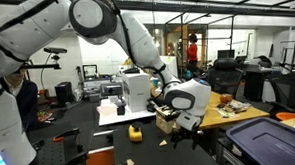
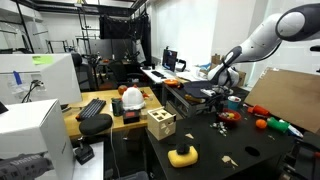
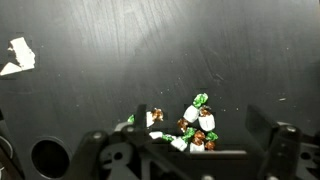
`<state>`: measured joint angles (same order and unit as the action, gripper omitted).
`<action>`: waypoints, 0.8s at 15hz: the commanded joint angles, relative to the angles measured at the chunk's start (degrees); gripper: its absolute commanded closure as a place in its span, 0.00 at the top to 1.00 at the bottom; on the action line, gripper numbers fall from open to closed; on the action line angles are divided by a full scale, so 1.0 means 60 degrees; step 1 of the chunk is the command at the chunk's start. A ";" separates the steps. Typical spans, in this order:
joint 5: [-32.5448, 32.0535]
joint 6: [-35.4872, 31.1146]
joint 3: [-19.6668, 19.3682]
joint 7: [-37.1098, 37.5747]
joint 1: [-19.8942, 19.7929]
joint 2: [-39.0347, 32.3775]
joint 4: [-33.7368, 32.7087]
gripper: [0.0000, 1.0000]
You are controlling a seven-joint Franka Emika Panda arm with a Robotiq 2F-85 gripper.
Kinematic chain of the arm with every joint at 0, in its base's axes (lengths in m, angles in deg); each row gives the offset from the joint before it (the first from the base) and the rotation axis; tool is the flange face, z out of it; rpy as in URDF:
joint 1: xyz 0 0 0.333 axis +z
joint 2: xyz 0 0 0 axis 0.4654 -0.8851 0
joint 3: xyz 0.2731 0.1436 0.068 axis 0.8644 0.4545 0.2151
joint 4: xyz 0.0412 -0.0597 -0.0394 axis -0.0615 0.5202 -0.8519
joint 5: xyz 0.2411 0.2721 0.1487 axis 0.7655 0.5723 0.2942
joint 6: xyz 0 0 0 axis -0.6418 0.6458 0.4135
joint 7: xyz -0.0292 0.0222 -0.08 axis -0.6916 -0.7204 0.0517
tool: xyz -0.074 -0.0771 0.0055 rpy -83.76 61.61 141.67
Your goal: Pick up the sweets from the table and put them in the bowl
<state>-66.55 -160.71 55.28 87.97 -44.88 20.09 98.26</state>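
My gripper should keep going down until its fingers are on both sides of a white sweet (image 3: 192, 114), then close, since the heap of sweets (image 3: 198, 124) lies within their opening.
A small heap of sweets (image 3: 196, 126) in white, green and brown wrappers lies on the black table (image 3: 100, 90). One more sweet (image 3: 151, 117) lies just to its left. My gripper (image 3: 190, 142) hangs right above the heap, open, with one finger on each side and nothing held. In an exterior view the gripper (image 2: 221, 101) is low over the sweets (image 2: 228, 117) on the table (image 2: 250, 150). It also shows in an exterior view (image 1: 181, 123). A red bowl stands beside the gripper in an exterior view.
A white paper scrap (image 3: 18, 55) lies farther off on the table. A yellow object (image 2: 182, 155) and a wooden box with holes (image 2: 160, 123) stand near the table's edge. Orange and green items (image 2: 266, 124) lie beside the gripper. A dark bin (image 1: 262, 143) stands close by.
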 commanded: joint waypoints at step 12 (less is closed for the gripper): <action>0.1394 0.0357 0.0084 -0.0222 -0.0539 -0.1897 -0.1637 1.00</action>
<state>-59.23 -158.62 55.87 85.26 -48.50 10.05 90.83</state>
